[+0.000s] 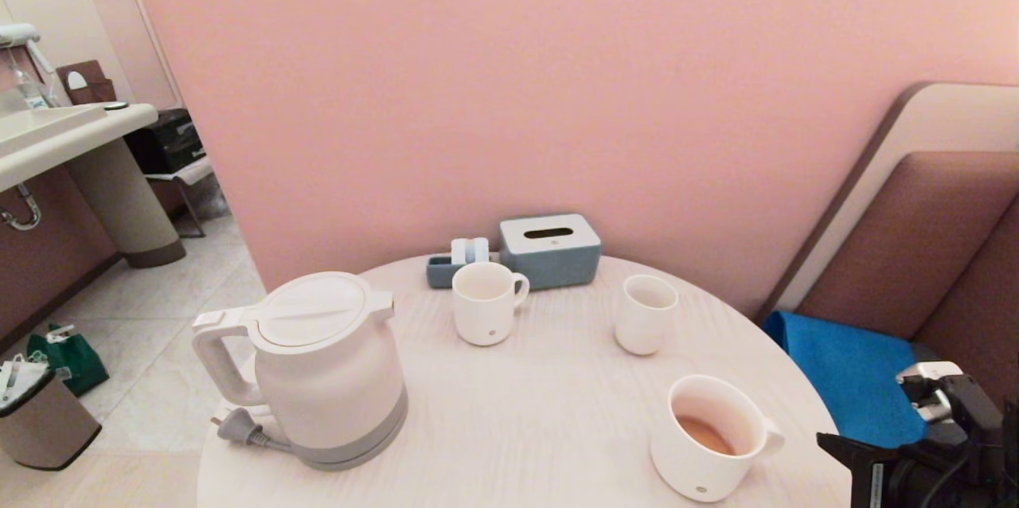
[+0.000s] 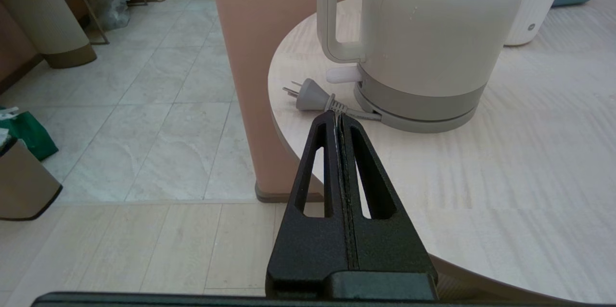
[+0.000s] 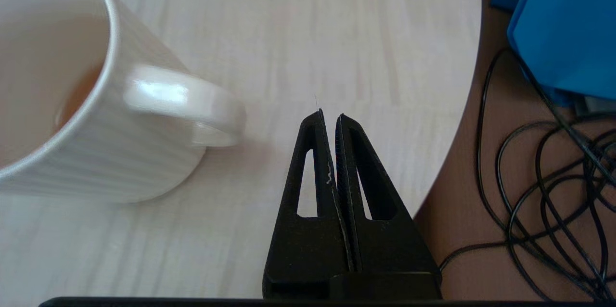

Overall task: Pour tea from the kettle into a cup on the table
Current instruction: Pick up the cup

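Observation:
Next, my right gripper backs off, because its shut fingers are beside the wide ribbed cup's handle [image 1: 774, 437]. It should then open and slide a finger into the handle's loop [image 3: 189, 127].
The white kettle [image 1: 318, 369] stands upright on the left of the pale round table [image 1: 541, 412], lid shut, handle toward the table's edge. The wide ribbed cup [image 1: 708, 436] sits at the front right with a little reddish-brown tea [image 1: 704, 435] in its bottom. My left gripper [image 2: 338, 115] is shut and empty, well above the table's near-left edge, pointing at the kettle [image 2: 423, 42]. My right gripper [image 3: 329, 117] is shut and empty, over the table [image 3: 337, 32] just beside the cup's handle [image 3: 183, 100], not touching it.
A narrower white mug [image 1: 486, 302] and a slim white cup [image 1: 645, 314] stand mid-table. A grey tissue box [image 1: 549, 249] and a small tray sit at the back by the pink wall. The kettle's grey plug [image 2: 310, 97] lies loose near the edge. Cables [image 3: 553, 177] lie coiled on the brown seat right of the table.

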Available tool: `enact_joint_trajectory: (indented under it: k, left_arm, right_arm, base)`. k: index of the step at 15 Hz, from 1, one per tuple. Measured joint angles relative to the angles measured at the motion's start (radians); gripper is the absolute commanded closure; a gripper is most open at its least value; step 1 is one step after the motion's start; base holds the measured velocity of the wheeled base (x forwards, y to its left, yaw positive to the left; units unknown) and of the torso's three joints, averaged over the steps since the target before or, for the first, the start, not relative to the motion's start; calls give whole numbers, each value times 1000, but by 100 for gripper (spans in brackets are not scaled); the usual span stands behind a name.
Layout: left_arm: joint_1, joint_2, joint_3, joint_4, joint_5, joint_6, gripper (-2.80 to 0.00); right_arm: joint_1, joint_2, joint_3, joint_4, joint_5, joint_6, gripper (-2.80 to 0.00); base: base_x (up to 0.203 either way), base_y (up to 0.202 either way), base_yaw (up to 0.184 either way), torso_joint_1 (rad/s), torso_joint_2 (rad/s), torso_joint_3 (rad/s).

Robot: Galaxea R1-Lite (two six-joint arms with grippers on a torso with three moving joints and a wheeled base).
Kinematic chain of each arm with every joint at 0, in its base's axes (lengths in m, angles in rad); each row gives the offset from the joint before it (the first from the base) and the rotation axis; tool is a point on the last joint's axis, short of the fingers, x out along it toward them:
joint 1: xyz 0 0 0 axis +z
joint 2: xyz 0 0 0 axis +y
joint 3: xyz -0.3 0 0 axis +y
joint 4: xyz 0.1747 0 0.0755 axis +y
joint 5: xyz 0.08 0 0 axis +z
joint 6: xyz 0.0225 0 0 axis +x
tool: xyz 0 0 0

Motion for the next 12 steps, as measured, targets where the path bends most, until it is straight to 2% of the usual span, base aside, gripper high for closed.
enact_joint_trajectory:
  k: [3, 5, 7, 9, 11, 12]
  left_arm:
    - [0, 0, 0, 0, 0, 0, 0]
    - [0, 0, 0, 0, 0, 0, 0]
    - [0, 0, 0, 0, 0, 0, 0]
    - [0, 0, 0, 0, 0, 1, 0]
    - [0, 0, 0, 0, 0, 1, 0]
    - [0, 0, 0, 0, 0, 0, 0]
  right_arm:
    - [-11, 71, -4, -117, -5, -13, 0]
    - [-55, 167, -14, -252, 8, -66, 0]
    - [-130, 286, -14, -406, 77, -146, 0]
    - [-230, 371, -5, -535, 186, -209, 0]
    - [-302, 409, 0, -539, 289, -243, 0]
    - [-319, 413, 0, -533, 312, -251, 0]
  base:
    - [0, 0, 0, 0, 0, 0]
    - [0, 0, 0, 0, 0, 0]
    - [0, 0, 0, 0, 0, 0]
    - [0, 0, 0, 0, 0, 0]
    - [0, 0, 0, 0, 0, 0]
    - [0, 0, 0, 0, 0, 0]
